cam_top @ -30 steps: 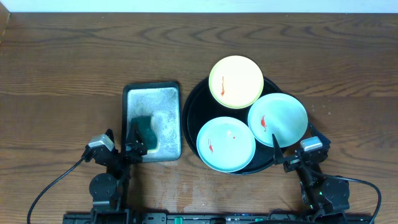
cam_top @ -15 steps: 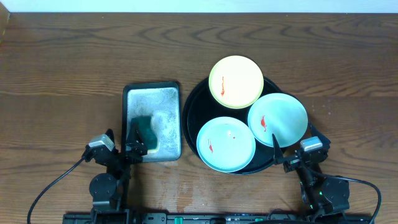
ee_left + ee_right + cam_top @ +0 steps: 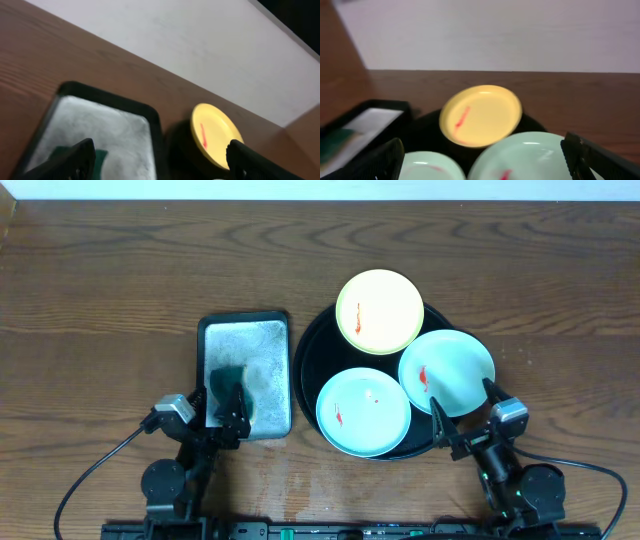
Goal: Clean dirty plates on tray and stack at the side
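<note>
The green sponge (image 3: 59,153) reaches out past both sides of the left gripper's finger, so I expect it to squeeze narrow and flare out when the robot lifts it.
Three plates lie on the round black tray (image 3: 304,366): a pale yellow plate (image 3: 379,311) at the back, a mint plate (image 3: 447,372) on the right and another mint plate (image 3: 363,411) in front, each with a red smear. My right gripper (image 3: 466,412) is open at the near edge of the right mint plate, holding nothing. From the right wrist I see the yellow plate (image 3: 480,115) ahead and both mint plates (image 3: 530,155) between the fingers (image 3: 390,157). My left gripper (image 3: 228,406) is open over the near end of the rectangular tray, by the sponge.
A rectangular dark-rimmed tray (image 3: 258,345) with a whitish inside lies left of the black tray, with a green sponge (image 3: 227,383) at its near end. The left wrist view shows this tray (image 3: 100,120), the sponge (image 3: 102,156) and the yellow plate (image 3: 215,132). Bare wooden table surrounds both.
The left arm has moved a little to the right. The left gripper now reaches over the rectangular tray's near end; the right gripper has edged up to the right mint plate. Plates unmoved.
</note>
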`<act>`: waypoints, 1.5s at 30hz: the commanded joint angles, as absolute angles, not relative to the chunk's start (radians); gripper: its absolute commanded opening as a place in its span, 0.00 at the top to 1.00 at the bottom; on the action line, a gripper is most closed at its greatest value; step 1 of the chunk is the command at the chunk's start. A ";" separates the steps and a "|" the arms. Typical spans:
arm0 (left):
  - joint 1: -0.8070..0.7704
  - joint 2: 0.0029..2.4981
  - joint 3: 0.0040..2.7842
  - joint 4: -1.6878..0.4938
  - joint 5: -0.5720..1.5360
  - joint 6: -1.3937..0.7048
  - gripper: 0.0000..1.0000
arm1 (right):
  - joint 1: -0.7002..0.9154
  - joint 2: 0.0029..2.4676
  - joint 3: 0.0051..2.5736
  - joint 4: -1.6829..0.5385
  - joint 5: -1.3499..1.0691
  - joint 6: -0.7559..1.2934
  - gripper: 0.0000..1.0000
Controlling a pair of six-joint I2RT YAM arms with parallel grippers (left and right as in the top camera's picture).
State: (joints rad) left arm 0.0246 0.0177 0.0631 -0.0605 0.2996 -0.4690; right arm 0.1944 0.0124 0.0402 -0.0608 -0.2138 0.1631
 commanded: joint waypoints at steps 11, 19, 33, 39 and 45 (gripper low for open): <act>0.027 0.654 0.859 -0.740 0.385 -0.347 0.16 | 0.178 0.487 0.749 -0.549 -0.297 0.186 0.01; 0.027 1.008 1.119 -1.047 0.334 -0.323 0.16 | 0.178 0.879 1.011 -0.692 -0.399 0.186 0.01; 0.027 1.361 1.082 -1.055 0.119 -0.289 0.25 | 0.178 1.076 1.017 -0.747 -0.611 0.186 0.01; 0.025 1.563 1.026 -0.934 0.127 -0.297 0.36 | 0.178 1.076 1.017 -0.770 -0.611 0.186 0.01; -0.027 1.739 1.026 -0.842 0.113 -0.338 0.50 | 0.178 1.076 1.017 -0.770 -0.611 0.186 0.01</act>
State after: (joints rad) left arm 0.0025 1.6840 1.0336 -0.8501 0.1566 -0.2955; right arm 0.1944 1.0782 1.0016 -0.7696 -0.5930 0.1909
